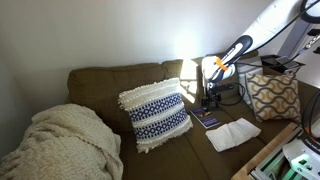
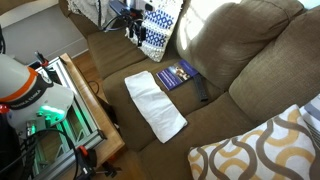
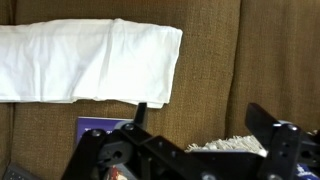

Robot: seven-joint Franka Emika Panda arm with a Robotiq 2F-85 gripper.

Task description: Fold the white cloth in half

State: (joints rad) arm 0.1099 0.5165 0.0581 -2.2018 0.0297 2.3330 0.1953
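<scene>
My open fingers are spread across the line of the white cloth's short edge (image 2: pixel 138 75), so I should now lower my gripper to that edge (image 2: pixel 146 74) and close on it.
The white cloth (image 1: pixel 233 133) lies folded into a long strip on the brown couch seat. It shows in both exterior views (image 2: pixel 155 105) and along the top of the wrist view (image 3: pixel 90 60). My gripper (image 1: pixel 210 97) hovers above the seat beside the patterned pillow, apart from the cloth, and also shows in an exterior view (image 2: pixel 133 30). In the wrist view its two fingers (image 3: pixel 200 120) are spread wide with couch fabric and the pillow's white fringe between them. It is open and holds nothing.
A blue booklet (image 2: pixel 178 74) and a black remote (image 2: pixel 203 92) lie on the seat next to the cloth. A white-and-blue fringed pillow (image 1: pixel 155 113) leans on the backrest. A cream knitted blanket (image 1: pixel 60 145) fills one end, and a yellow-patterned cushion (image 1: pixel 272 95) the other.
</scene>
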